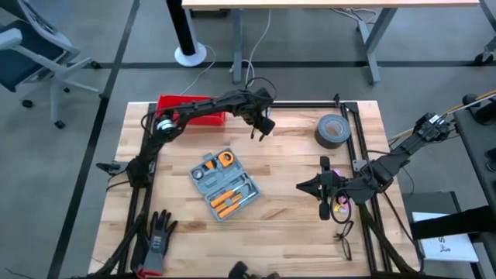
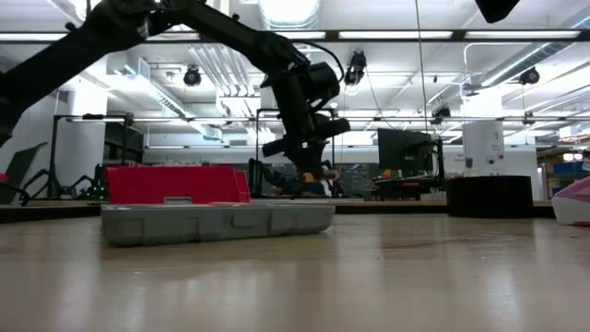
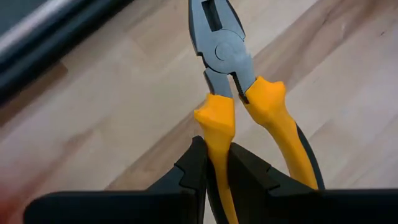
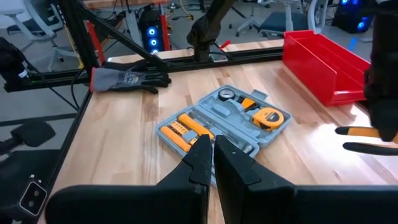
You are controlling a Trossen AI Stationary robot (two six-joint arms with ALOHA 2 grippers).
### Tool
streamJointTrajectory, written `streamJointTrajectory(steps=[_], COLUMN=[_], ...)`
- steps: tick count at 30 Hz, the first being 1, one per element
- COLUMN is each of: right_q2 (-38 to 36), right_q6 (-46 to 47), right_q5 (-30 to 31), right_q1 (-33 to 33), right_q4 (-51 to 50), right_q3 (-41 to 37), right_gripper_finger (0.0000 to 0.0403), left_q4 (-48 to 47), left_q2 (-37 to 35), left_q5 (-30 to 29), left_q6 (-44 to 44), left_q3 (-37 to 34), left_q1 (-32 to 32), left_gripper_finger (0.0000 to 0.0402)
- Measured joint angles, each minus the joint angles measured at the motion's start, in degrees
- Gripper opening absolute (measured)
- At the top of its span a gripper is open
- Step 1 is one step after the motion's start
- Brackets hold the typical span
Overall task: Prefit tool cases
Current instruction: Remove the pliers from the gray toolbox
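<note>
I should carry on lowering the pliers [image 3: 225, 51] with my left gripper until they rest on open wood [image 1: 250, 144], because they hang above it, clear of the tool case and red bin.
The grey-blue tool case [image 1: 225, 184] lies open on the wooden table, near its middle, with a tape measure and orange-handled tools in its slots; the right wrist view also shows the case [image 4: 224, 124]. My left gripper [image 1: 261, 128] hangs above the table, beyond the case toward the far edge. It is shut on a pair of yellow-handled pliers [image 3: 233, 93]. My right gripper [image 1: 304, 186] waits to the right of the case, above the table, shut and holding nothing. My left gripper pinches one yellow handle [image 3: 217, 152] of the pliers between its two fingers. The other handle [image 3: 289, 146] stands free beside the fingers. The fingers slant steeply down and cross the handle. The pliers are lifted clear and held about level, their steel head [image 3: 221, 43] pointing toward the far edge of the table.
A red bin [image 1: 190, 108] stands at the far left edge and a roll of dark tape [image 1: 333, 130] at the far right. A black glove [image 1: 159, 236] lies at the near left. Bare wood lies between the case and the tape.
</note>
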Motion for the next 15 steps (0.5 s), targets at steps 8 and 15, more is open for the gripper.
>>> streamJointTrajectory(steps=[8, 15], right_q2=[0.0, 0.0], right_q6=[0.0, 0.0], right_q5=[0.0, -0.1], right_q1=[0.0, 0.3], right_q4=[0.3, 0.4], right_q3=[0.0, 0.0], right_gripper_finger=[0.0, 0.0], left_q4=[-0.2, -0.7], left_q2=[0.2, 0.2], left_q5=[-0.1, 0.6], left_q6=[-4.1, -8.1], left_q3=[-3.3, -4.2], left_q1=[1.3, 1.8], left_gripper_finger=[0.0044, 0.0048])
